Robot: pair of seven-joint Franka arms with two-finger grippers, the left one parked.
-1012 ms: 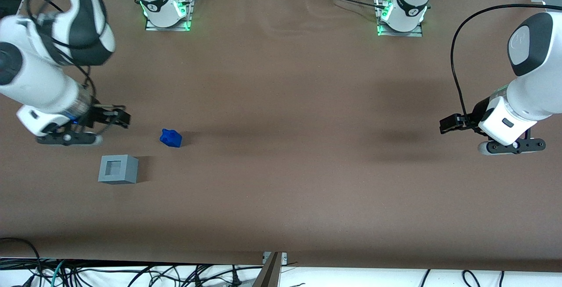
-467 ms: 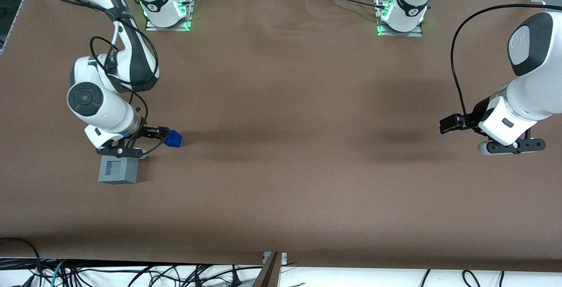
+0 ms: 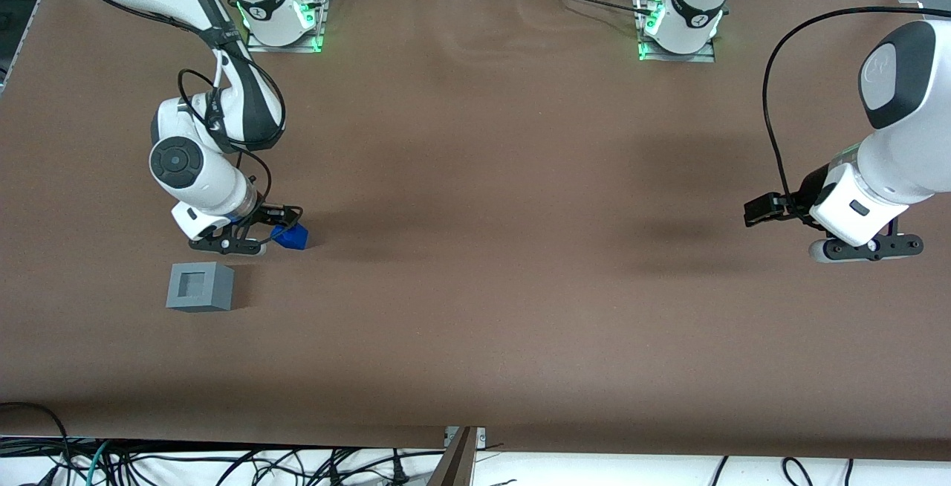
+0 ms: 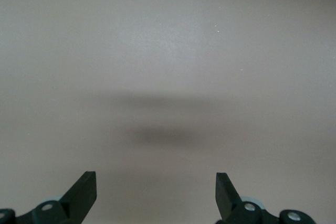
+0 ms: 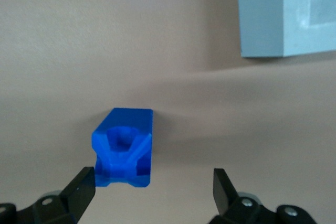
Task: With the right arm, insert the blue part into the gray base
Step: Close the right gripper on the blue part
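Observation:
The gray base's square hollow [image 3: 192,284] looks shallow. The blue part [image 3: 291,236] will therefore stand with its end poking out of the gray base when I push it in.
The blue part [image 3: 292,235] lies on the brown table; in the right wrist view it [image 5: 124,148] sits just ahead of the open jaws, close to one finger [image 5: 81,189] and well apart from the other. My right gripper [image 3: 276,223] hangs low over the blue part, open and holding nothing. The gray base [image 3: 200,287], a cube with a square recess in its top, stands nearer the front camera than the gripper; one side of it shows in the right wrist view [image 5: 286,11].
The brown table cover [image 3: 475,308] stretches wide toward the parked arm's end. Both arm bases with green lights [image 3: 282,21] stand at the table's back edge. Loose cables [image 3: 223,464] lie below the front edge.
My right arm has come down toward the table and now sits over the blue part. The blue part and gray base have not moved.

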